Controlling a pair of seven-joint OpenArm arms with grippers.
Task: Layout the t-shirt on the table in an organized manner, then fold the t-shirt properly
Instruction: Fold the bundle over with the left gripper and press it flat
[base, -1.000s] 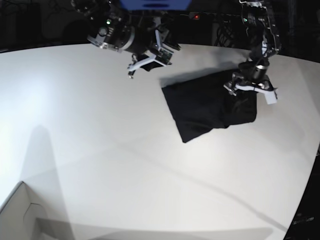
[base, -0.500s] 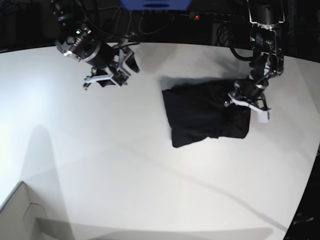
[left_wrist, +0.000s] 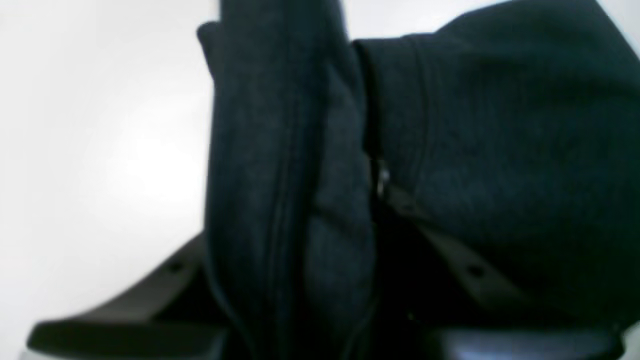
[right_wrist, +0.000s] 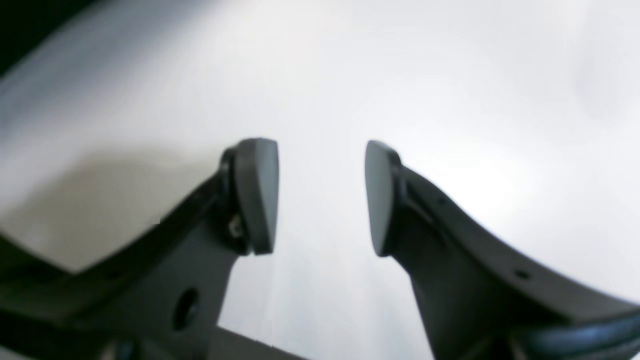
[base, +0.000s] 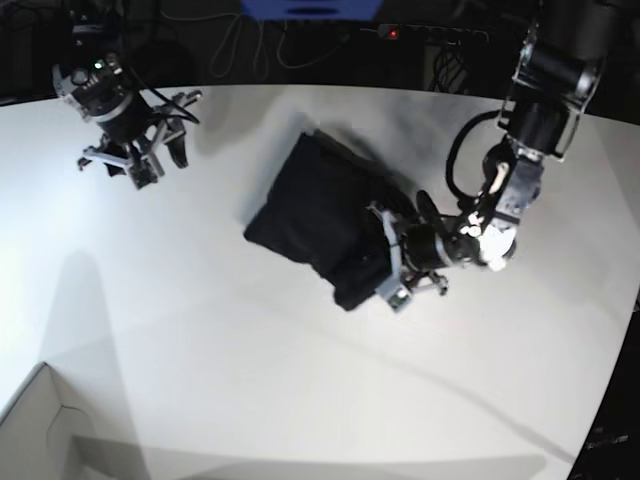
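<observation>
The robot's left gripper is holding the slanted black t-shirt's near right edge (base: 354, 288) beside clear white table (base: 242, 283), so it should keep swinging that edge around until the t-shirt is straight.
The black t-shirt (base: 315, 215) lies as a compact folded bundle near the middle of the white table (base: 200, 330). My left gripper (base: 396, 270) reaches in from the right and is shut on the bundle's near right edge. In the left wrist view, dark fabric of the t-shirt (left_wrist: 290, 165) bunches between the fingers (left_wrist: 150, 285) and hides their tips. My right gripper (base: 150, 160) hovers over bare table at the far left, well apart from the shirt. Its pads (right_wrist: 255, 195) stand open with nothing between them.
A pale cardboard box corner (base: 40, 430) pokes in at the bottom left. The table's curved edge runs down the right side (base: 615, 380). Dark cables and equipment line the back behind the table.
My left gripper has shut on the shirt's edge and dragged the bundle left, turning it. My right arm has swung further left, away from the shirt.
</observation>
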